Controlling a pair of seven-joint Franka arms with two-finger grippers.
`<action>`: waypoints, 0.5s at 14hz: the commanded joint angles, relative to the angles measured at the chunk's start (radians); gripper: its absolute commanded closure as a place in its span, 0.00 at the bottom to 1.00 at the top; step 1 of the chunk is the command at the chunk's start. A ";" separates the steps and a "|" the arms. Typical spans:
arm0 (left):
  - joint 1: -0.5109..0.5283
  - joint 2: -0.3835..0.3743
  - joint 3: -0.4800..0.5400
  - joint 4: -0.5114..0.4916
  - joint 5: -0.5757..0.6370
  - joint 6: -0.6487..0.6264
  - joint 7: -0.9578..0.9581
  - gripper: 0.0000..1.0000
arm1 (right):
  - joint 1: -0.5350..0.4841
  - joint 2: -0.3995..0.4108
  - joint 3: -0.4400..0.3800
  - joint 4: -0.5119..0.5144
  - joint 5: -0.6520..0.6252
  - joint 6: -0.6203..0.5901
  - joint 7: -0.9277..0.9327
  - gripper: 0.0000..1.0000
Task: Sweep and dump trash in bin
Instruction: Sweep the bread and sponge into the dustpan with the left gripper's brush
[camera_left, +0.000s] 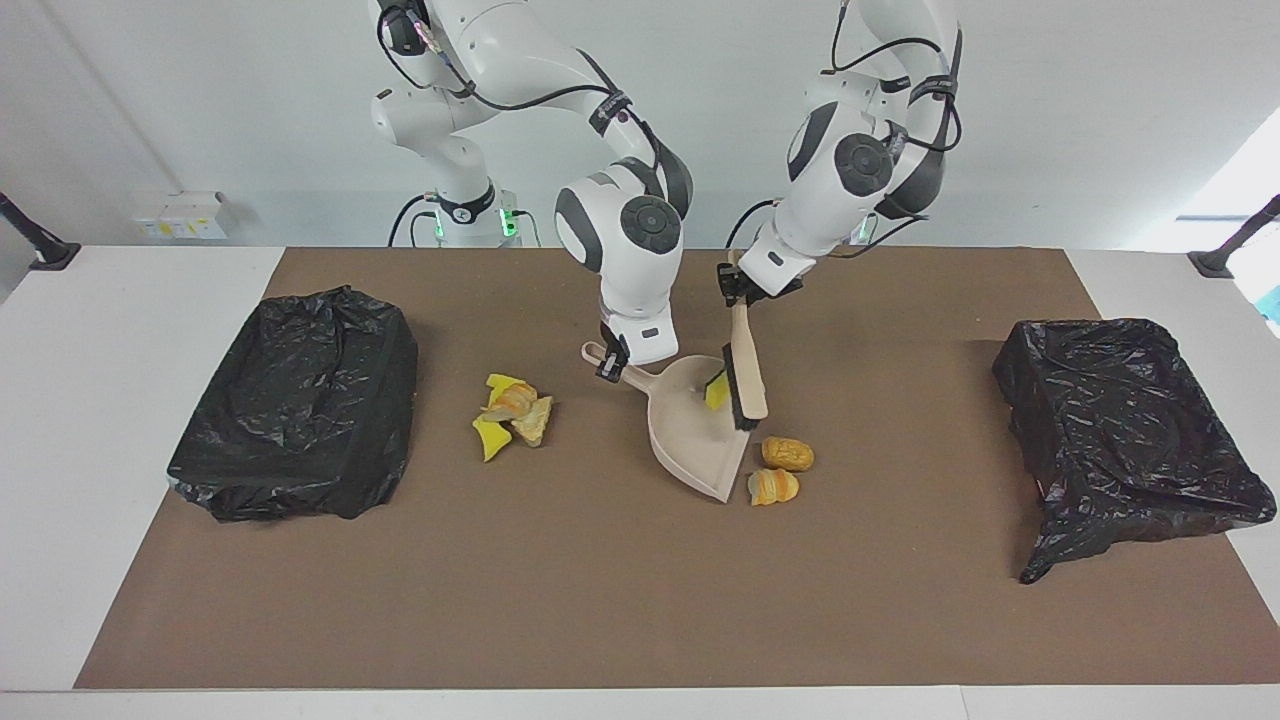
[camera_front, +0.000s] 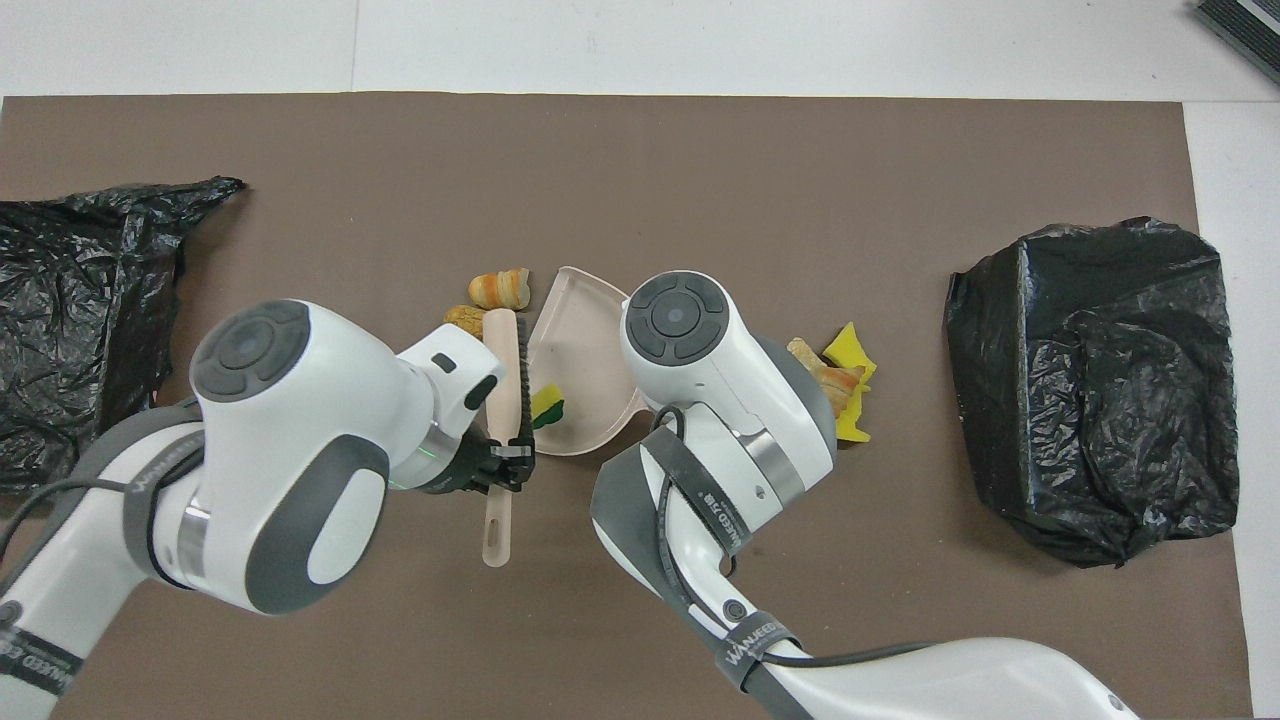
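The bread-like lumps (camera_left: 787, 454) are behind the brush and outside the dustpan's opening, so my left gripper should move the brush back past the lumps (camera_left: 830, 470) and sweep them in.
The beige dustpan (camera_left: 690, 440) (camera_front: 585, 330) lies mid-table with my right gripper (camera_left: 610, 365) shut on its handle; in the overhead view that gripper is hidden under its arm. My left gripper (camera_left: 737, 292) (camera_front: 508, 462) is shut on the beige brush (camera_left: 747, 380) (camera_front: 503, 380), held tilted over the pan's edge. Of the trash, a yellow sponge piece with a green face (camera_left: 716, 392) (camera_front: 546, 405) sits in the pan beside the bristles. Two bread-like lumps (camera_left: 787, 454) (camera_left: 772, 487) (camera_front: 498, 288) lie on the mat just outside the pan's mouth.
More scraps (camera_left: 512, 415) (camera_front: 840, 385) are piled beside the pan toward the right arm's end. A bin lined with a black bag (camera_left: 300, 400) (camera_front: 1100, 380) stands at that end, and another (camera_left: 1120, 420) (camera_front: 70, 300) at the left arm's end.
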 joint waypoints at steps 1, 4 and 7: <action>0.082 0.012 -0.002 0.012 0.033 -0.003 0.083 1.00 | -0.006 -0.009 0.006 -0.002 0.003 -0.010 0.021 1.00; 0.127 0.102 -0.002 0.014 0.038 0.113 0.134 1.00 | -0.006 -0.016 0.006 -0.013 0.012 -0.019 0.029 1.00; 0.168 0.194 -0.005 0.070 0.080 0.129 0.186 1.00 | -0.006 -0.016 0.006 -0.015 0.014 -0.010 0.039 1.00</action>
